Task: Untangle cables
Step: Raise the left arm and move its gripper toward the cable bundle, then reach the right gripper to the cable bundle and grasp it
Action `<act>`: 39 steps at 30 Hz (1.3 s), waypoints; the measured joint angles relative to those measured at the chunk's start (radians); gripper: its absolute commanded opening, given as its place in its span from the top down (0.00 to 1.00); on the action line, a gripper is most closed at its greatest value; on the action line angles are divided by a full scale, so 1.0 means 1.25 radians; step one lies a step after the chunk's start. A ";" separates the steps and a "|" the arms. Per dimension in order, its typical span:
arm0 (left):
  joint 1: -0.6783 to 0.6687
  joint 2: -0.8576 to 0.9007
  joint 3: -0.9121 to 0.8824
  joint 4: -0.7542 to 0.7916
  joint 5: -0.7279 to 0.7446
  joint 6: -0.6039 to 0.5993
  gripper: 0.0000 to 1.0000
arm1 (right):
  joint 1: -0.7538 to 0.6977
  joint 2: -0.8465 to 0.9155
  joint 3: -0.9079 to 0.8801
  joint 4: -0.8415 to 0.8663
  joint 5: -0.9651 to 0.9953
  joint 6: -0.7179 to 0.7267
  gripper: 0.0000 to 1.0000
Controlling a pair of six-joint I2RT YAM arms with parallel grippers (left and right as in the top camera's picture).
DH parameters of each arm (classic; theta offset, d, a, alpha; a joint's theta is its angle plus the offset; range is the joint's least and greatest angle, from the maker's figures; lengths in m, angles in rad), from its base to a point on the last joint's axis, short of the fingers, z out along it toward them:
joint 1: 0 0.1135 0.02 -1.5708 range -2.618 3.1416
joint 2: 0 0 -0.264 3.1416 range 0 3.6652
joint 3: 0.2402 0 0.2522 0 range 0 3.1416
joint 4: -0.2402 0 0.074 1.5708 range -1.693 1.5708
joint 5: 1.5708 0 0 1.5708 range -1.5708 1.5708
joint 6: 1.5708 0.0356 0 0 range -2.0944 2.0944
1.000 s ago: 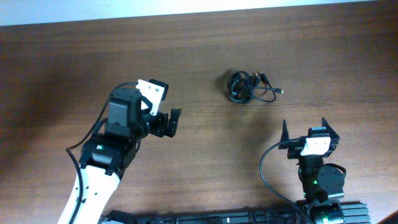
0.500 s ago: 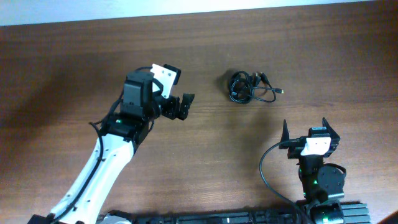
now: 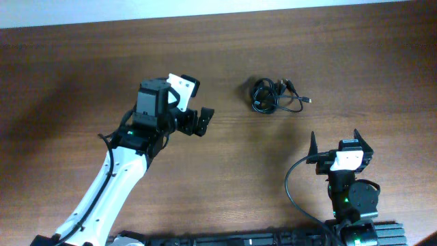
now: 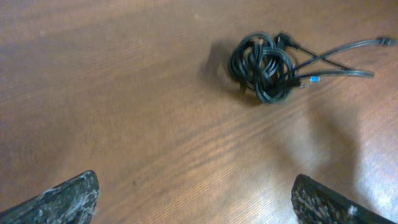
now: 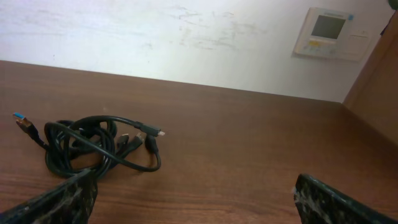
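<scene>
The bundle's loose plug ends (image 3: 299, 100) lead away from my left gripper, so next my right gripper raises the bundle (image 3: 278, 101) by that side before my left gripper moves in.
The cables (image 3: 270, 96) are thin black cords bundled in a small knot with loose plug ends trailing right, lying on the brown wooden table. They also show in the left wrist view (image 4: 264, 67) and the right wrist view (image 5: 93, 146). My left gripper (image 3: 199, 121) is open and empty, to the left of the bundle and apart from it; its fingertips frame bare wood in the left wrist view (image 4: 196, 199). My right gripper (image 3: 334, 143) is open and empty, below and right of the bundle; it also shows in the right wrist view (image 5: 196, 199).
A white wall runs along the table's far edge (image 3: 205, 15). A wall thermostat panel (image 5: 329, 32) hangs on it. A thick black wire (image 3: 293, 188) loops beside the right arm's base.
My left arm has swung up and to the right toward the cables, then slowed. The right arm and the cables have not moved.
</scene>
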 measured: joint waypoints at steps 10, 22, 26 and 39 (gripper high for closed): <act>0.000 -0.056 0.068 -0.176 -0.036 0.000 0.01 | 0.000 0.000 0.000 0.001 0.013 -0.045 0.00; 0.000 -0.142 0.094 -0.182 0.028 0.000 0.01 | 0.000 0.035 0.137 -0.063 -0.063 0.112 0.01; 0.000 -0.142 0.094 -0.186 0.028 0.000 0.01 | 0.000 0.230 0.345 -0.201 -0.081 0.122 0.01; 0.000 -0.143 0.095 -0.206 0.028 0.000 0.01 | 0.000 0.793 0.679 -0.399 -0.323 0.124 0.01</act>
